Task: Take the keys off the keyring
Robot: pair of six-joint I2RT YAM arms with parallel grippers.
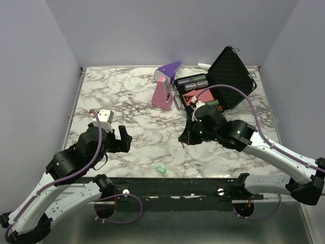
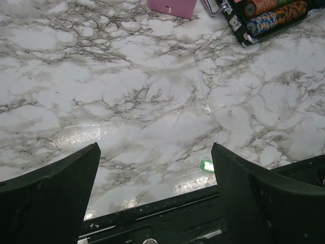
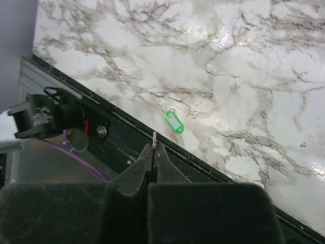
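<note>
I should keep moving my right gripper down to the open marble (image 1: 147, 141) and release the silvery key (image 1: 183, 145) there, since it is clear of the green tag's ring.
A tiny green key (image 1: 161, 169) tag lies flat on the marble near the table's front edge. It also shows in the right wrist view (image 3: 173, 122), with a small grey ring (image 3: 171, 111) at its top end, and in the left wrist view (image 2: 206, 164) beside my right finger. My right gripper (image 1: 186, 138) (image 3: 154, 145) hangs above the front edge, shut on a thin silvery metal piece (image 3: 154, 137) that sticks out of the tips edge-on; I cannot tell whether it is a key or a ring. My left gripper (image 1: 116, 140) (image 2: 155, 147) is open and empty, left of the green key tag.
A purple-and-pink wedge-shaped object (image 1: 165, 89) stands at the back centre. An open black case (image 1: 231, 76) with poker chips lies at the back right and shows in the left wrist view (image 2: 269, 18). The black front rail (image 1: 167, 184) runs along the near edge.
</note>
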